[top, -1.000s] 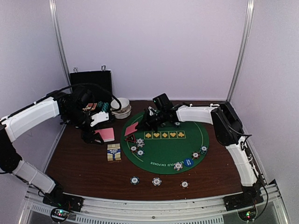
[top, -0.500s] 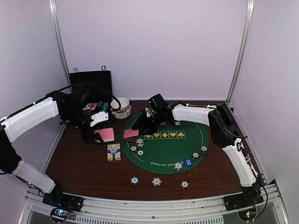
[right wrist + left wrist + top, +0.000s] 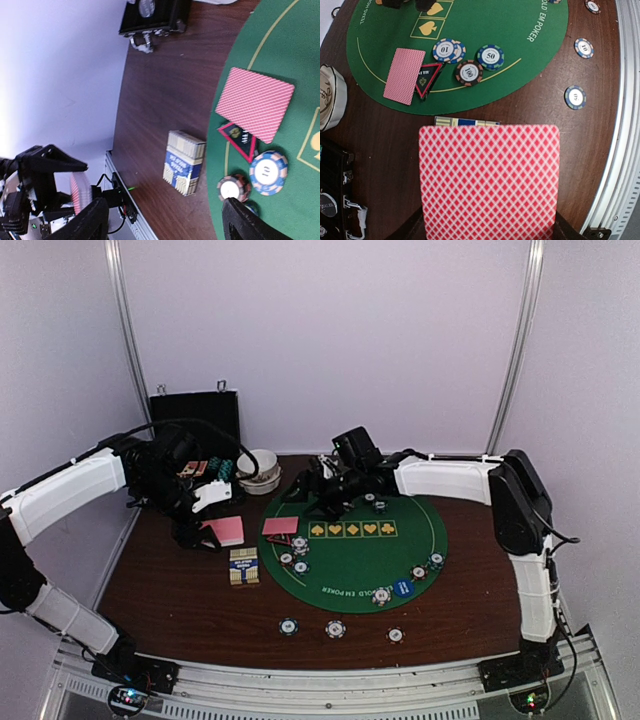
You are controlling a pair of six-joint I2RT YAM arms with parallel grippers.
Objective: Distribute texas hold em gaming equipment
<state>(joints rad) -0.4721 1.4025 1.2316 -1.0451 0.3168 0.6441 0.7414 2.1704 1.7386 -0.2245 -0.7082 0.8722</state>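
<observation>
The card stack (image 3: pixel 226 530) sticks out beyond the fingers of the robot's left gripper, so the open right gripper should keep moving toward the stack's free edge (image 3: pixel 241 531) until it pinches a card.
My left gripper (image 3: pixel 200 532) is shut on a stack of pink-backed playing cards (image 3: pixel 488 180), held left of the green mat. One pink card (image 3: pixel 281 526) lies face down on the mat's left edge, overlapping a red-triangle marker (image 3: pixel 427 79). Striped chips (image 3: pixel 469 73) sit beside that marker. My right gripper (image 3: pixel 167 225) hangs open and empty above the mat's left side, behind the card (image 3: pixel 255 104). More chips (image 3: pixel 335 628) lie on the table near the front. A blue button (image 3: pixel 403 588) rests on the mat's near right part.
A blue-and-cream card box (image 3: pixel 243 566) lies on the wood left of the round green mat (image 3: pixel 360 555). An open black case (image 3: pixel 195 420) and white bowls (image 3: pixel 262 470) stand at the back left. A metal rail (image 3: pixel 625 125) runs along the table's front edge.
My right gripper opened and let go of the pink card, which now lies flat on the mat's left edge, then drew back to the right. The left arm has not moved.
</observation>
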